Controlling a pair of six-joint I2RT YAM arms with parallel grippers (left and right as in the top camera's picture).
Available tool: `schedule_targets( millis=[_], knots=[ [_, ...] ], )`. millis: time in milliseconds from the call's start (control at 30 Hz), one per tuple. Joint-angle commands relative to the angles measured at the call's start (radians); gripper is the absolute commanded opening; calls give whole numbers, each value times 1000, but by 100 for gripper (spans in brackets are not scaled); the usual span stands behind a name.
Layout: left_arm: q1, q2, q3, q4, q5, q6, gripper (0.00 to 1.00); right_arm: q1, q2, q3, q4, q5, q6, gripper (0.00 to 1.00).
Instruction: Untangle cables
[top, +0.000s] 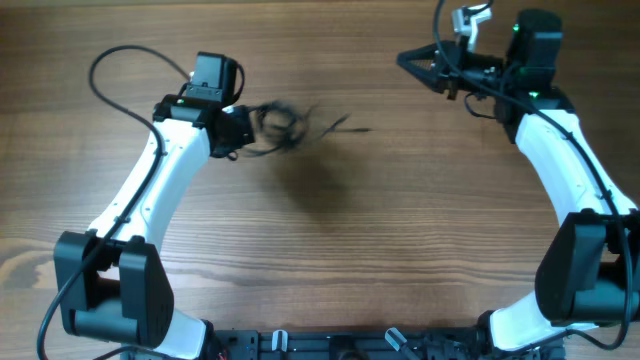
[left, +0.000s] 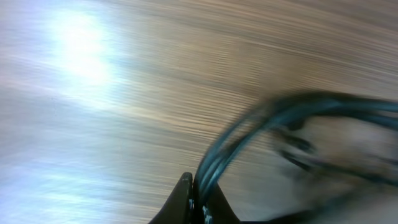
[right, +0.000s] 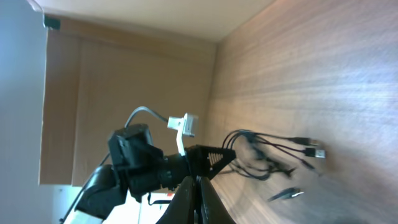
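The cables are hanging from only my left gripper in a tangled clump (top: 283, 125). Next, I lift them and bring my right gripper to the trailing ends (top: 345, 128).
The cables (top: 281, 122) are a bundle of thin black cords at the back left of the wooden table, blurred by motion, with loose ends trailing right (top: 345, 125). My left gripper (top: 243, 126) is shut on the bundle. In the left wrist view its fingers (left: 199, 200) pinch several cords (left: 273, 118) that arc up and right. My right gripper (top: 405, 58) is shut and empty at the back right, well apart from the cables. In the right wrist view its fingers (right: 198, 194) are closed, and the cables (right: 267, 155) hang from the left gripper with plug ends (right: 314, 151).
The wooden table (top: 330, 250) carries a dark shadow (top: 312, 172) under the bundle. A thicker black arm wire (top: 120, 60) loops at the back left. A white connector (top: 466, 22) sits on the right arm. The arm bases stand at the front corners.
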Motion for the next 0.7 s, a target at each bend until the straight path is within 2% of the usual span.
schedule_targets(
  millis=[0, 100, 200, 333, 500, 667],
  knots=[
    [14, -2, -14, -2, -243, -43, 4, -16, -7, 21, 4, 5, -4, 4],
    [14, -2, -14, 2, -231, -42, 4, -16, -7, 21, 4, 5, -11, 4],
    [14, -2, -14, 2, -146, -41, 4, -15, -7, 18, 4, 5, -23, 4],
    [14, -2, -14, 25, -4, -41, 4, -8, -7, 13, -72, 16, -141, 5],
    [14, -2, -14, 55, 199, -42, 4, 27, -7, 13, -292, 200, -288, 12],
    [14, -2, -14, 83, 374, -42, 4, 104, -7, 13, -413, 273, -440, 28]
  ],
)
